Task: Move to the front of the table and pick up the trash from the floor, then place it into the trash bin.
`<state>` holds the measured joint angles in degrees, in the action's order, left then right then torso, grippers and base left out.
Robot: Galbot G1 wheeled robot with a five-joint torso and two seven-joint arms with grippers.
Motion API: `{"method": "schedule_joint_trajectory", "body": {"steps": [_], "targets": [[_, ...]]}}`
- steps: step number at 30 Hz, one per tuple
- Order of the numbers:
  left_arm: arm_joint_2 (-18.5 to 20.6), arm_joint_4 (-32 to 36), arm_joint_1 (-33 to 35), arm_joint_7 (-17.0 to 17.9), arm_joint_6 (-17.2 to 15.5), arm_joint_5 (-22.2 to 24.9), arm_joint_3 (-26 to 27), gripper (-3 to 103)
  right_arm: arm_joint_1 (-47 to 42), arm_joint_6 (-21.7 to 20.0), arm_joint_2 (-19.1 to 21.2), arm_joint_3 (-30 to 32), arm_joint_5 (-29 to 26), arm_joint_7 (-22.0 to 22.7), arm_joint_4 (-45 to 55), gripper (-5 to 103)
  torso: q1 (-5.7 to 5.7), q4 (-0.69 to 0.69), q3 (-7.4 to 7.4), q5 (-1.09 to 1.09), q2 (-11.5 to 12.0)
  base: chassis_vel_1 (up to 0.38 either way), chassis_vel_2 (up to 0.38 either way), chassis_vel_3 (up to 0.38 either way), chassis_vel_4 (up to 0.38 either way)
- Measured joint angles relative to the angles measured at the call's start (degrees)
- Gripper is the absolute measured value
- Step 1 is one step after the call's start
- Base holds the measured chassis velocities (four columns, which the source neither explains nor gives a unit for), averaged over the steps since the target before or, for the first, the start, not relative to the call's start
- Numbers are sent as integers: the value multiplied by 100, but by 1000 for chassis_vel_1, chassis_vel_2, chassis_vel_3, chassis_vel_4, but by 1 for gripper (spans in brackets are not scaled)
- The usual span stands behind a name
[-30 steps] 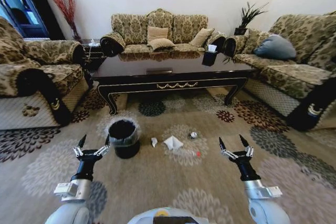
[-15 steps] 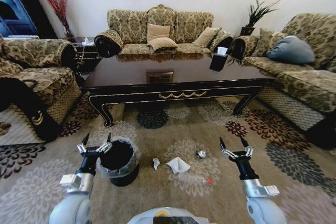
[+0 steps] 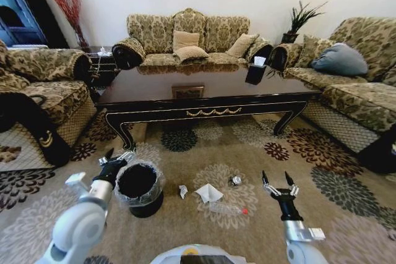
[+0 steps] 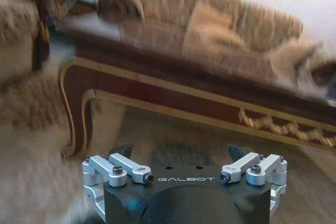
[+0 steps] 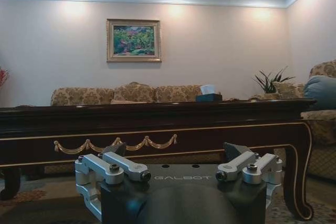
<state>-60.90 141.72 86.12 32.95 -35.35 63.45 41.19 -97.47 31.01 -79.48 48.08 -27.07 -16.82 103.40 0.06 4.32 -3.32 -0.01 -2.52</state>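
Observation:
The black trash bin [image 3: 146,207] will come along with its bag in place when I lift it, because the clear bag [image 3: 156,189] is folded down around the bin's rim.
The dark wood table [image 3: 204,99] stands ahead of me, and it also crosses the left wrist view as the table [image 4: 210,103] and the right wrist view as the table [image 5: 157,116]. On the rug in front of it lie the trash pieces: a white tissue [image 3: 209,193], a small crumpled paper [image 3: 182,191], a foil ball [image 3: 236,181] and a clear bottle [image 3: 226,209] with a red cap. The bag-lined black trash bin [image 3: 139,185] sits left of them. My left gripper [image 3: 119,156] is open by the bin's left rim. My right gripper [image 3: 276,178] is open, right of the trash.
Patterned sofas ring the table on the left [image 3: 37,91], back [image 3: 185,41] and right [image 3: 359,91]. A black tissue box [image 3: 255,72] stands on the table's right end. The floral rug [image 3: 346,196] lies open to my right.
My left arm has swung outward and turned, with its gripper now tilted at the bin's left rim. The right gripper has sunk slightly. The trash has not moved.

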Motion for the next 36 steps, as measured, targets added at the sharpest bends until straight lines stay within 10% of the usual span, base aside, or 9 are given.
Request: {"method": "schedule_joint_trajectory", "body": {"steps": [2, 6, 19, 36], "targets": [[-102, 150, 16, 447, -497, 515, 22, 100, 115, 116, 30, -88, 20, 15, -90, 100, 0, 0, 0, 4, 0, 0, 0, 0, 0], [-414, 182, 278, 572, -745, 93, -29, 100, 416, 413, 158, -124, 320, -14, -201, 100, 0, -2, -1, -1, 0, 0, 0, 0, 0], [-1215, -845, 802, -667, -280, -2064, 172, 100, 836, 476, 499, -550, 311, 163, -283, 100, 0, -3, -1, 1, 0, 20, -10, -13, 20], [-1881, -2270, 172, -826, -393, -1592, 229, 100, 946, 474, 611, -680, 3, 109, -636, 100, 1, -3, -1, 2, 0, 0, 0, 0, 0]]}}
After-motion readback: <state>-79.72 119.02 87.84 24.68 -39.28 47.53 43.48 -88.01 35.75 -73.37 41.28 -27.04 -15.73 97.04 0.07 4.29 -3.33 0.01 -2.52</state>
